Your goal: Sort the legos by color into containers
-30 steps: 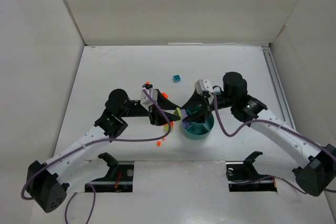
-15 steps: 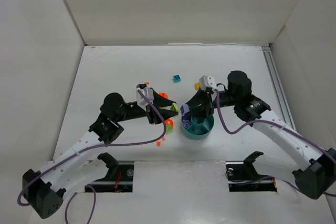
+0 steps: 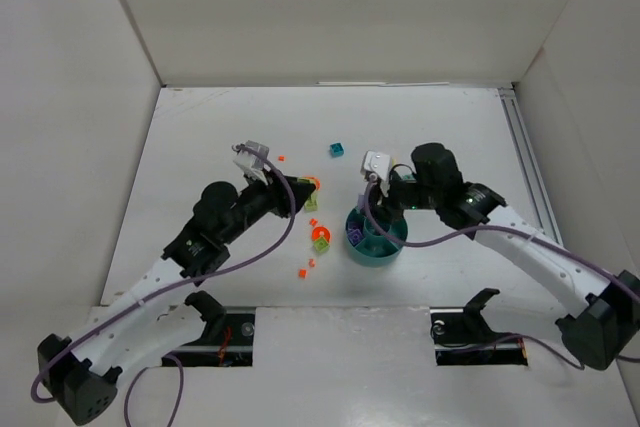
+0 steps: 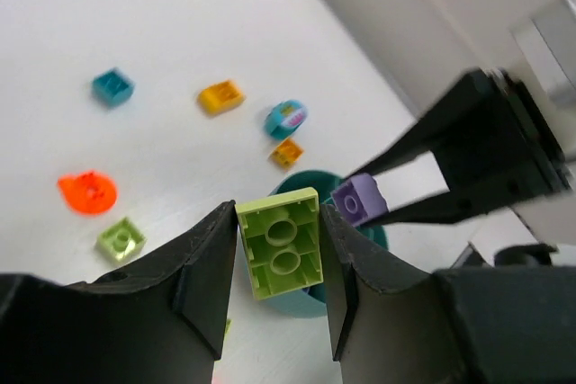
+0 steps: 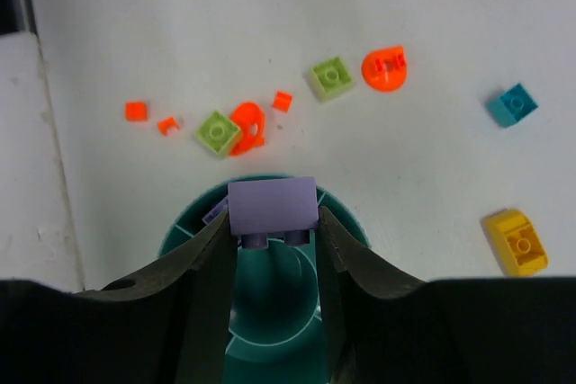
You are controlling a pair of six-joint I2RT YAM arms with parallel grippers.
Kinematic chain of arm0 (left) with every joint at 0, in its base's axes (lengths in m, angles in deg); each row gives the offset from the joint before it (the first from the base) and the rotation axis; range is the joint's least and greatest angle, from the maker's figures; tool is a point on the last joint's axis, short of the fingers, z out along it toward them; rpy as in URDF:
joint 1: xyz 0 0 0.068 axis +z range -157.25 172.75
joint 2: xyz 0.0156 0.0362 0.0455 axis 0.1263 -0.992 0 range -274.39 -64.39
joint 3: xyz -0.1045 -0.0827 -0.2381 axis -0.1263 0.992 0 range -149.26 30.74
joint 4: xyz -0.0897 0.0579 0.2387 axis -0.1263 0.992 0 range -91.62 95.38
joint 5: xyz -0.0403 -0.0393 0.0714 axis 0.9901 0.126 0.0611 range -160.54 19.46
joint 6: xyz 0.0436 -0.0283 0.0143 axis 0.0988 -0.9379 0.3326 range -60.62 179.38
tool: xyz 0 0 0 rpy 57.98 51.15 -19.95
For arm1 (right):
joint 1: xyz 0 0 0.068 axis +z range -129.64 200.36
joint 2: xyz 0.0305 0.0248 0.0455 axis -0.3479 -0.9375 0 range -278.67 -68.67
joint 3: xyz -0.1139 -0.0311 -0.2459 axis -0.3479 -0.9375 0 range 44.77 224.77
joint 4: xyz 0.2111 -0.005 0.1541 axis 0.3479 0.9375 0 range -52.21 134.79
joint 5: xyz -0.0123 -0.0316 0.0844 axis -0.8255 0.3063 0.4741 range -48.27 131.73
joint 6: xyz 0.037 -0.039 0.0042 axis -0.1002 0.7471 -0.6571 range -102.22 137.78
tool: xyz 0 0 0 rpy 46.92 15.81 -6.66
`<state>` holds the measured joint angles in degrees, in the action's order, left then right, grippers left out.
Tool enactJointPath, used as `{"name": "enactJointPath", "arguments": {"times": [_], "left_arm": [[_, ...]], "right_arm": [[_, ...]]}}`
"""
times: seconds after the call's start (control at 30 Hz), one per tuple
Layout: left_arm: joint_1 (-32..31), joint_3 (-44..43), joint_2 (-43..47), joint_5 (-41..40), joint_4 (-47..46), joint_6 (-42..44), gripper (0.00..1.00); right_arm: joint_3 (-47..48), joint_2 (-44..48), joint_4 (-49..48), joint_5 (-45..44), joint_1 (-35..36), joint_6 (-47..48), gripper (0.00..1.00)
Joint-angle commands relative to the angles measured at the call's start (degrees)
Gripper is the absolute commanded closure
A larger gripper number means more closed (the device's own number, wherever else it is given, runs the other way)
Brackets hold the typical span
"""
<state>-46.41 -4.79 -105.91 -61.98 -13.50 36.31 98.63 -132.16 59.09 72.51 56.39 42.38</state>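
The purple lego (image 5: 273, 208) is hanging over the teal dish, close to the wedge holding purple (image 3: 355, 235), so my right gripper should continue to go down until it can let go there.
My left gripper (image 4: 277, 238) is shut on a lime green lego (image 4: 280, 252), held above the table to the left of the dish; from above, this left gripper (image 3: 300, 193) points right. My right gripper (image 5: 272, 227) is shut on a purple lego (image 5: 272, 205), studs toward the bottom of the right wrist view, right over the round teal dish (image 5: 179, 232). From above, the right gripper (image 3: 364, 219) hangs over the far part of the dish (image 3: 387, 256). Another purple piece (image 5: 213, 214) lies in a left wedge of the dish. The dish's other sections are mostly hidden by the fingers.
Loose legos lie left of and beyond the dish: an orange disc (image 5: 384, 68), two lime squares (image 5: 330, 77) (image 5: 218, 132), an orange bit (image 5: 247, 123), small orange pieces (image 5: 136, 111), a teal brick (image 3: 337, 149) and a yellow brick (image 5: 516, 242). White walls enclose the table.
My right gripper closed on the purple lego and came over the dish. My left arm drew back to the left and rose, still holding the lime lego.
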Motion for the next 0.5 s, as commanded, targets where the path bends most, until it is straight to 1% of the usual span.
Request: {"name": "enactJointPath", "arguments": {"times": [0.0, 0.07, 0.17, 0.2, 0.27, 0.37, 0.47], "left_arm": [[0.0, -6.1, -4.0, -11.0, 10.1, -7.6, 1.00], [0.0, -7.9, -6.6, -12.7, 12.7, -8.7, 1.00], [0.0, -8.5, -7.3, -12.7, 13.4, -8.7, 1.00], [0.0, -8.5, -7.3, -12.7, 13.4, -8.7, 1.00], [0.0, -8.5, -6.7, -13.2, 13.4, -8.7, 1.00], [0.0, -8.0, -6.2, -13.2, 13.9, -8.7, 1.00], [0.0, -8.0, -6.2, -13.8, 13.9, -8.7, 1.00]], "right_arm": [[3.2, -4.4, 4.9, -14.1, 4.4, 3.7, 1.00], [3.8, -7.3, 4.9, -15.2, 6.2, 3.7, 1.00], [3.8, -7.9, 3.1, -17.7, 7.9, 3.0, 1.00], [3.8, -8.4, 2.4, -18.8, 7.9, 3.0, 0.94], [3.8, -8.4, 2.4, -21.7, 8.7, 2.5, 0.89], [3.3, -8.4, 2.4, -23.0, 8.7, 2.5, 0.82], [2.7, -9.7, 2.4, -21.9, 8.7, 2.5, 0.77]]}}
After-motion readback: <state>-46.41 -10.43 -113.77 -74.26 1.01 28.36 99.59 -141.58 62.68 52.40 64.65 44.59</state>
